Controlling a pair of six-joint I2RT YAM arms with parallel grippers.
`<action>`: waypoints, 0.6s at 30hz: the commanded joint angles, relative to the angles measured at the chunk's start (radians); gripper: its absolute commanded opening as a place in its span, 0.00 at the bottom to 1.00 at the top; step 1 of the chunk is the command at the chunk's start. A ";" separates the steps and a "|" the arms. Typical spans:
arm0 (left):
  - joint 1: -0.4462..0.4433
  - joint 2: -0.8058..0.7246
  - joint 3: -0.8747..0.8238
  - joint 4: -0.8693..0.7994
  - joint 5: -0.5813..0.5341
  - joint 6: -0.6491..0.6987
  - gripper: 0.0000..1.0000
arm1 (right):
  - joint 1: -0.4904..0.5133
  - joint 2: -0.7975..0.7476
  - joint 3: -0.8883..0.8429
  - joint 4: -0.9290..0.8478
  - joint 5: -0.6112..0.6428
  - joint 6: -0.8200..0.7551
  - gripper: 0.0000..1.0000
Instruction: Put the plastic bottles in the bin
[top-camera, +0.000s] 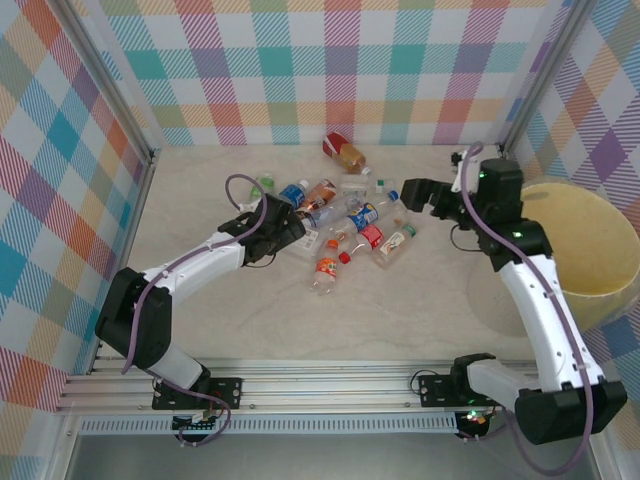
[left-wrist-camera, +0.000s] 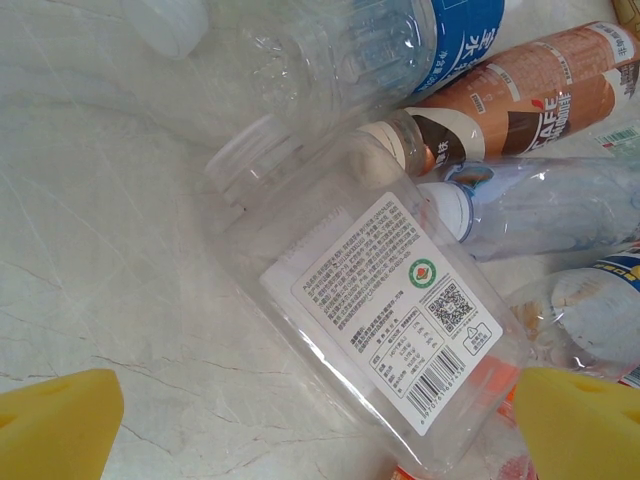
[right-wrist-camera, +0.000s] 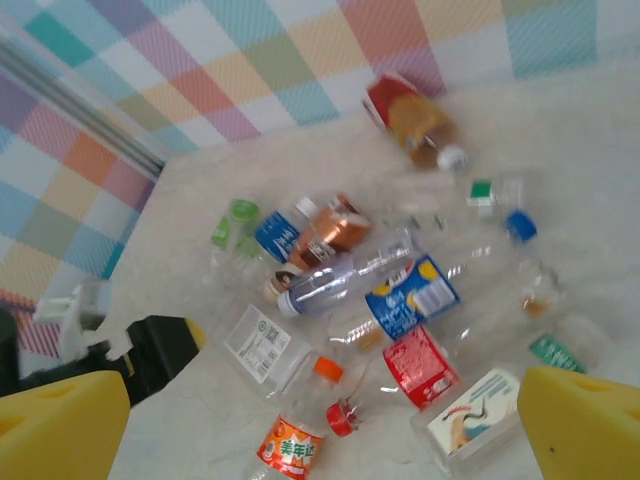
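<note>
The bottle nearest the bin has open table along its outer side, so my right gripper keeps going down toward the bottle's body (top-camera: 390, 250) until my fingers are on both sides of it.
Several plastic bottles (top-camera: 345, 215) lie in a loose pile mid-table. A larger one with brown liquid (top-camera: 345, 152) lies apart at the back, also in the right wrist view (right-wrist-camera: 415, 120). My left gripper (top-camera: 290, 230) is low at the pile's left edge and open. Its yellow fingertips (left-wrist-camera: 60, 420) straddle a clear uncapped bottle with a white label (left-wrist-camera: 390, 310), without closing on it. My right gripper (top-camera: 410, 190) hovers open above the pile's right side, nothing between its fingers (right-wrist-camera: 585, 420). The pale-yellow bin (top-camera: 590, 250) stands at the far right, beside the right arm.
An orange-labelled bottle (top-camera: 325, 268) lies nearest the front of the pile, with bare marble table in front of it. Plaid walls close in the back and both sides. A brown coffee bottle (left-wrist-camera: 520, 100) and a blue-labelled one (left-wrist-camera: 460, 40) lie just beyond the left fingers.
</note>
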 joint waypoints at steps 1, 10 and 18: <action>0.013 -0.004 -0.035 -0.010 -0.021 -0.031 1.00 | 0.032 0.043 -0.113 0.050 0.141 0.217 1.00; 0.016 0.006 -0.056 0.001 -0.003 -0.046 1.00 | 0.176 0.245 -0.192 0.043 0.339 0.407 1.00; 0.019 -0.003 -0.061 -0.015 -0.019 -0.046 1.00 | 0.190 0.396 -0.191 0.095 0.379 0.451 0.96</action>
